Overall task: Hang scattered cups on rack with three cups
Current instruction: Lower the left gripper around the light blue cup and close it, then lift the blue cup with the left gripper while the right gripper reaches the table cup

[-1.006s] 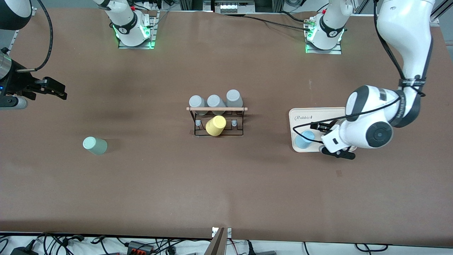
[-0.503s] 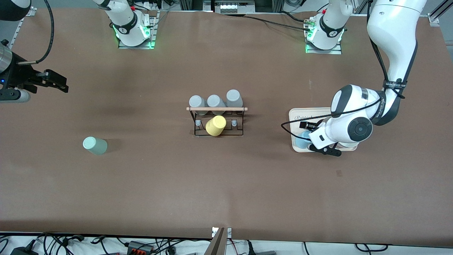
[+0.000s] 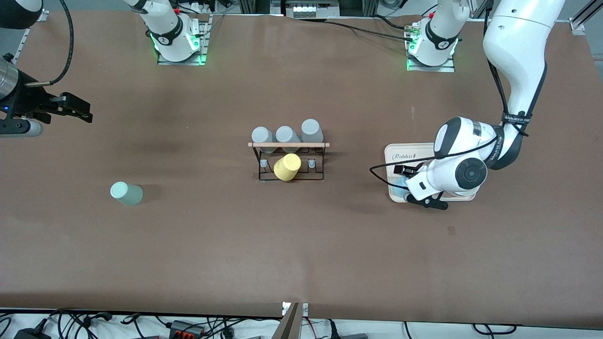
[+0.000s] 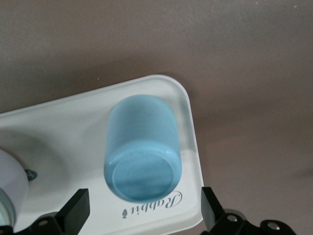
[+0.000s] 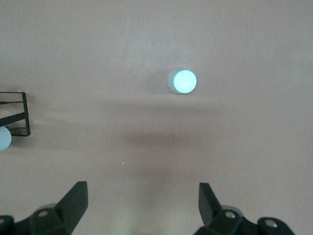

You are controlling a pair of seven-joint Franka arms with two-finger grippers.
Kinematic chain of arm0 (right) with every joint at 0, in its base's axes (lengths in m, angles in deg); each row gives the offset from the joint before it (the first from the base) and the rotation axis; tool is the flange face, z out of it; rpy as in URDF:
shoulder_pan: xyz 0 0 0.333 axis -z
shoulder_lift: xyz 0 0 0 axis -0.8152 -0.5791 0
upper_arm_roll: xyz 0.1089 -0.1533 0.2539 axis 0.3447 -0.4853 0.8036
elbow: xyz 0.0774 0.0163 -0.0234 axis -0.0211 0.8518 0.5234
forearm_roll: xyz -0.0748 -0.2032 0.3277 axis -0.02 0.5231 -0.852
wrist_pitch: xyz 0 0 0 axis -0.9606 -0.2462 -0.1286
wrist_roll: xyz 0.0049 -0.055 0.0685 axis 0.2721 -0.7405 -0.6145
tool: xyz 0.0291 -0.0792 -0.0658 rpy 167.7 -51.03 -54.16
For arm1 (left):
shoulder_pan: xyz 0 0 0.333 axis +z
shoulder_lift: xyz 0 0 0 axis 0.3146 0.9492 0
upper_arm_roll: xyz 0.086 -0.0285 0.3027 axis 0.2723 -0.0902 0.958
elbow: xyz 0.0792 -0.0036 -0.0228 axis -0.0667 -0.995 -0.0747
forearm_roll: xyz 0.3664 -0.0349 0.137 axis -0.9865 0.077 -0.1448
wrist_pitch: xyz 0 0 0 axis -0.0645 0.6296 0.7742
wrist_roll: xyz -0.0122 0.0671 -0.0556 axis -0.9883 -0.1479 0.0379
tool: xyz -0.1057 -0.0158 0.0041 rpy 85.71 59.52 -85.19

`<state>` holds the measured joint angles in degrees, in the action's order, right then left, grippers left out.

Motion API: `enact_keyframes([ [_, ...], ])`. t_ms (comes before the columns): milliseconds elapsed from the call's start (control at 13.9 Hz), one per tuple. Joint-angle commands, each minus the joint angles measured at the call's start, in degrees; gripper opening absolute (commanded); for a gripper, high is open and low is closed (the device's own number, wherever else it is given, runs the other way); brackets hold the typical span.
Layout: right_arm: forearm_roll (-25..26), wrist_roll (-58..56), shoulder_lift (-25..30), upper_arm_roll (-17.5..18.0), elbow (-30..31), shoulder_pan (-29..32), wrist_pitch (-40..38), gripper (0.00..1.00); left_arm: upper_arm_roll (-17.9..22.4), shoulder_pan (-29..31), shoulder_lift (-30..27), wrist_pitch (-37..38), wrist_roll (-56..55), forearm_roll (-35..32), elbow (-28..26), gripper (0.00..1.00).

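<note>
The yellow cup [image 3: 288, 167] is tilted beside the empty peg [image 3: 311, 163]. It will swing straighter when the robot pushes the light blue cup onto that peg.
The light blue cup [image 4: 143, 147] stands upside down on a white tray [image 4: 63, 142]. In the front view it is mostly hidden under my left gripper [image 3: 412, 184], with only its edge [image 3: 398, 183] showing. My left gripper [image 4: 144, 210] is open, and its fingers stand on either side of the cup's top without touching it. The mint green cup [image 3: 126, 193] stands upside down toward the right arm's end and also shows in the right wrist view [image 5: 182, 81]. My right gripper [image 3: 70, 110] waits open and empty above the table's end [image 5: 142, 200]. The black wire rack [image 3: 288, 162] stands mid-table.
Three grey cups [image 3: 285, 134] hang along the rack's wooden rod [image 3: 288, 145]. A yellow cup [image 3: 287, 167] sits on a peg on the side nearer the camera. The tray [image 3: 414, 153] lies toward the left arm's end. A corner of the rack [image 5: 17, 115] shows in the right wrist view.
My left arm has come lower over the tray, and its open gripper now covers the blue cup. My right gripper has drifted slightly. The cups have not moved.
</note>
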<state>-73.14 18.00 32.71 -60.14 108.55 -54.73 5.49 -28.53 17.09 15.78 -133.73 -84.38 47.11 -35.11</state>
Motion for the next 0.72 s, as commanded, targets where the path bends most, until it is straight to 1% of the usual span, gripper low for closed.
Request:
enact_keyframes([
  [0,-0.13,0.02,-1.01,0.06,-0.58,0.38,-1.13,1.0,0.06,-0.25,1.13,-1.58,-0.33,1.19,0.97,1.0],
  [144,-0.13,-0.42,-2.85,-0.2,-0.75,0.56,-1.75,1.0,0.06,-0.08,2.01,-1.76,-0.15,1.19,2.55,1.0],
  [215,-0.05,-1.2,-3.73,-0.38,-0.58,0.91,-1.58,1.0,0.06,-0.08,2.36,-1.84,-0.15,1.19,2.55,0.97],
  [359,0.13,-2.52,-7.5,-0.38,-0.67,1.79,-1.23,1.0,0.06,-0.08,2.45,-1.85,-0.06,1.19,2.55,0.81],
  [431,0.65,-2.7,-8.99,-0.38,-0.67,1.88,-0.61,1.0,0.06,-0.08,2.54,-1.85,-0.06,1.19,2.55,0.75],
  [503,1.09,-2.7,-9.79,-0.38,-0.49,2.14,0.78,1.0,0.06,-0.16,2.62,-1.85,0.02,1.1,2.55,0.63],
  [575,1.44,-2.79,-10.58,-0.38,0.29,2.58,3.23,1.0,0.06,-0.08,2.62,-1.85,0.63,1.01,2.64,0.46],
  [646,2.93,-2.71,-10.85,-0.38,1.87,2.76,6.83,1.0,0.06,0.18,2.63,-1.85,0.73,1.1,2.64,0.33],
])
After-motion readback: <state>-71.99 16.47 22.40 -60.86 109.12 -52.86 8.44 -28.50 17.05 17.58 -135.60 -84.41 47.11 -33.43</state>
